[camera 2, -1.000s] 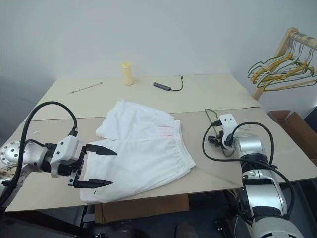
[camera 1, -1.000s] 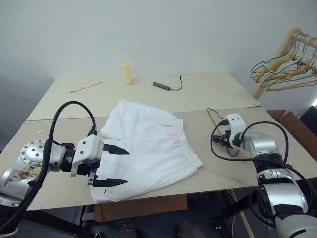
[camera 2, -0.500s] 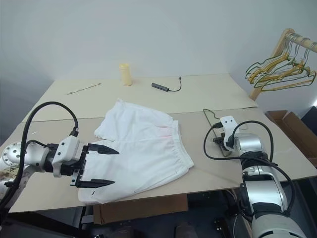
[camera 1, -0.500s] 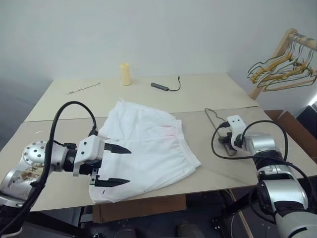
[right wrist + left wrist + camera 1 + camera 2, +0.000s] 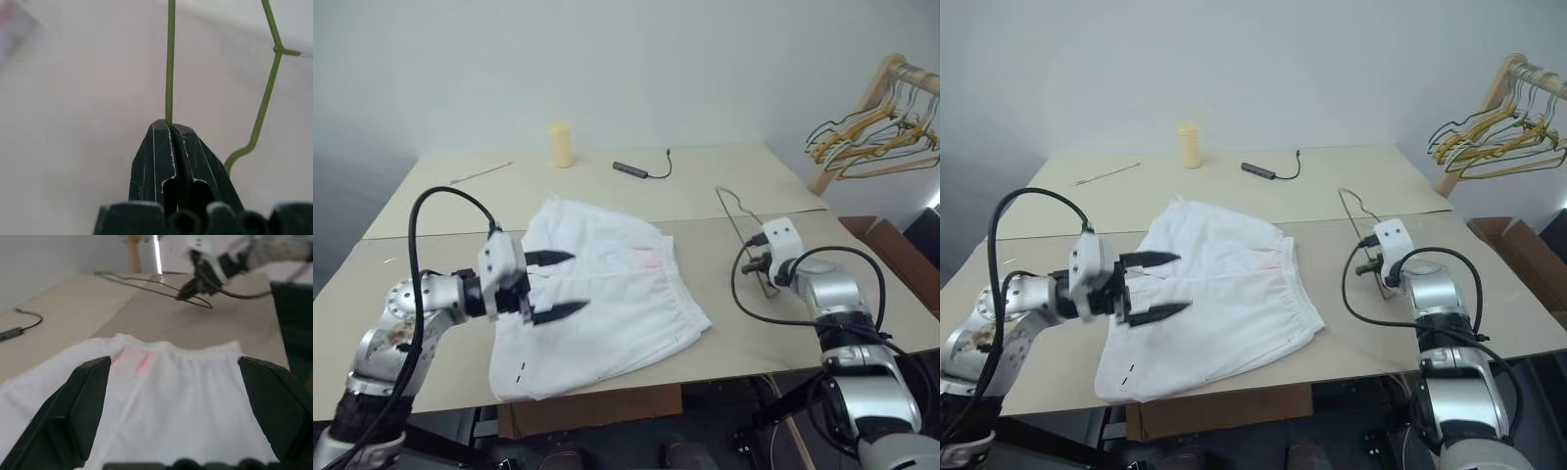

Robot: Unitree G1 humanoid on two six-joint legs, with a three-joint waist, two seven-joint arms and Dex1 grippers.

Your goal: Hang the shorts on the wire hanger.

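Note:
The white shorts have a faint pink tint (image 5: 647,258) showing through, so I should expect stronger pink hidden inside the waistband (image 5: 684,287) when I open it for the wire hanger.
The white shorts (image 5: 607,294) lie flat on the table, waistband to the right with a faint pink tint. My left gripper (image 5: 579,282) hovers open just above their left part, black fingers (image 5: 88,396) spread wide and pointing toward the waistband. To the right of the shorts, my right gripper (image 5: 751,262) is shut on the thin wire hanger (image 5: 734,208). In the right wrist view the wire hanger (image 5: 170,58) runs straight out from between the closed fingertips (image 5: 161,134), and its far part rises off the table.
A yellow cylinder (image 5: 564,145), a dark cable with a small hub (image 5: 633,170) and a thin stick (image 5: 481,173) lie at the table's back. A wooden rack with bunched hangers (image 5: 871,132) stands at the far right, above a cardboard box (image 5: 896,250).
My right gripper has shut on the wire hanger and lifted it, tilting the wire up off the table. My left gripper has moved forward over the shorts and rolled, still open.

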